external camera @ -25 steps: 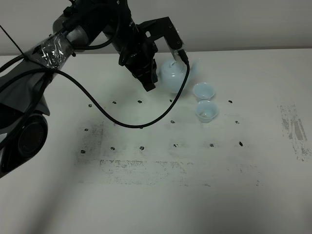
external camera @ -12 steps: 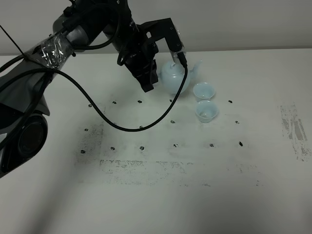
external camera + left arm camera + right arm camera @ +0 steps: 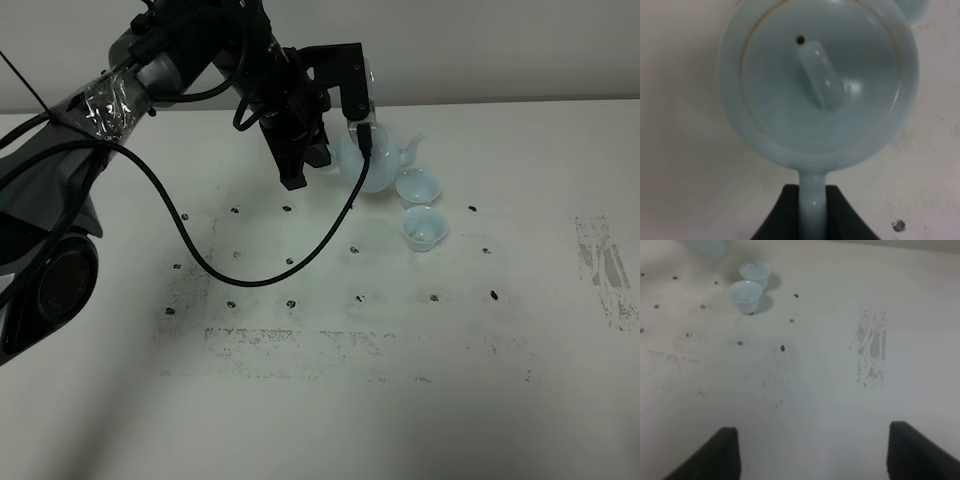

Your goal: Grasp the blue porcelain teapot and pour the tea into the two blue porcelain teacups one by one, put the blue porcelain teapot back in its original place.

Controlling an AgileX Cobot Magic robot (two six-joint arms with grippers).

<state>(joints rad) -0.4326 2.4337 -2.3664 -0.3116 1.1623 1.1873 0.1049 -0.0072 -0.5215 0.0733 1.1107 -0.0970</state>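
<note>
The blue porcelain teapot's body is too close to the far teacup and its spout points (image 3: 415, 146) past that teacup's rim, so next my left gripper pulls the teapot back before it pours.
My left gripper (image 3: 333, 160) is shut on the loop handle of the blue porcelain teapot (image 3: 378, 165), with its dark fingers (image 3: 785, 215) on either side of the handle. The teapot (image 3: 820, 85) fills the left wrist view from above, lid and knob on. Its spout (image 3: 415, 140) points right, above the far teacup (image 3: 418, 186). The near teacup (image 3: 422, 228) stands just in front of that one. Both teacups also show in the right wrist view, the far one (image 3: 755, 272) and the near one (image 3: 745, 294). No tea shows. My right gripper (image 3: 812, 455) is open over bare table, far from the cups.
The white table (image 3: 330, 400) carries rows of small dark marks and scuffed grey patches (image 3: 605, 265). A black cable (image 3: 250, 270) loops down from the left arm over the table's left middle. The right arm is outside the exterior view.
The left gripper has carried the teapot to the right, closer to the far teacup, and the wrist has turned. Both teacups stay where they were.
</note>
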